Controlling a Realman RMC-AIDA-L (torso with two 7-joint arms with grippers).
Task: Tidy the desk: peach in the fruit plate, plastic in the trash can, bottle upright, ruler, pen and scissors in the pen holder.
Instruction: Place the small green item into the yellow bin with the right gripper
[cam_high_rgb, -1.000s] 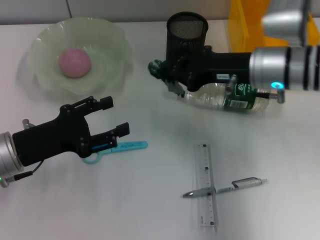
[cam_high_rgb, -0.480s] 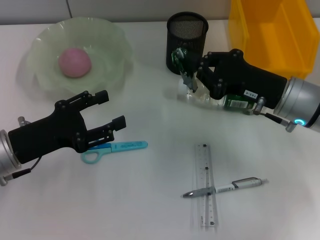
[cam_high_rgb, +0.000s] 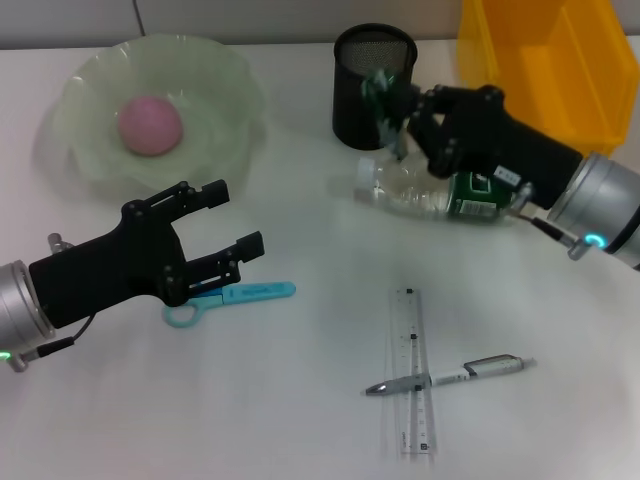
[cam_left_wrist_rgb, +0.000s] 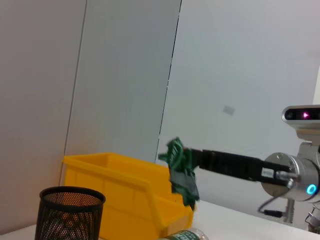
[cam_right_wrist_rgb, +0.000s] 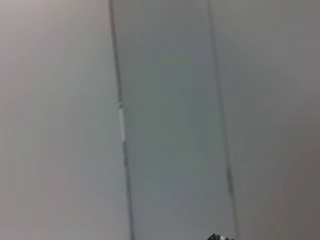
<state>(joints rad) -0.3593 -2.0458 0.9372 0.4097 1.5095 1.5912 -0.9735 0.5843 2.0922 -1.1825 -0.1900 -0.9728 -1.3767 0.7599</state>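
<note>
The robot's right gripper has the green plastic hanging clear (cam_left_wrist_rgb: 181, 172) above the bottle, so it should keep going toward the yellow trash can's opening (cam_high_rgb: 556, 60) and let go over it.
My right gripper (cam_high_rgb: 392, 108) is shut on a crumpled green piece of plastic (cam_high_rgb: 380, 88), held in the air in front of the black mesh pen holder (cam_high_rgb: 374, 62); the left wrist view shows the plastic (cam_left_wrist_rgb: 180, 170) hanging above the table. The clear bottle (cam_high_rgb: 425, 190) lies on its side below that arm. The pink peach (cam_high_rgb: 150, 125) rests in the pale green fruit plate (cam_high_rgb: 90, 165). My left gripper (cam_high_rgb: 234, 218) hovers open just above the blue scissors (cam_high_rgb: 240, 294). The clear ruler (cam_high_rgb: 413, 372) lies under the pen (cam_high_rgb: 455, 376). The yellow trash can (cam_high_rgb: 545, 60) stands at the back right.
The left wrist view shows the pen holder (cam_left_wrist_rgb: 70, 212) next to the yellow trash can (cam_left_wrist_rgb: 125, 192), with the bottle's base end (cam_left_wrist_rgb: 185, 235) and green label at the picture's lower edge. The right wrist view holds only a pale wall.
My right gripper has carried the plastic, already in the air, further up and rightward. The left gripper has barely shifted above the scissors.
</note>
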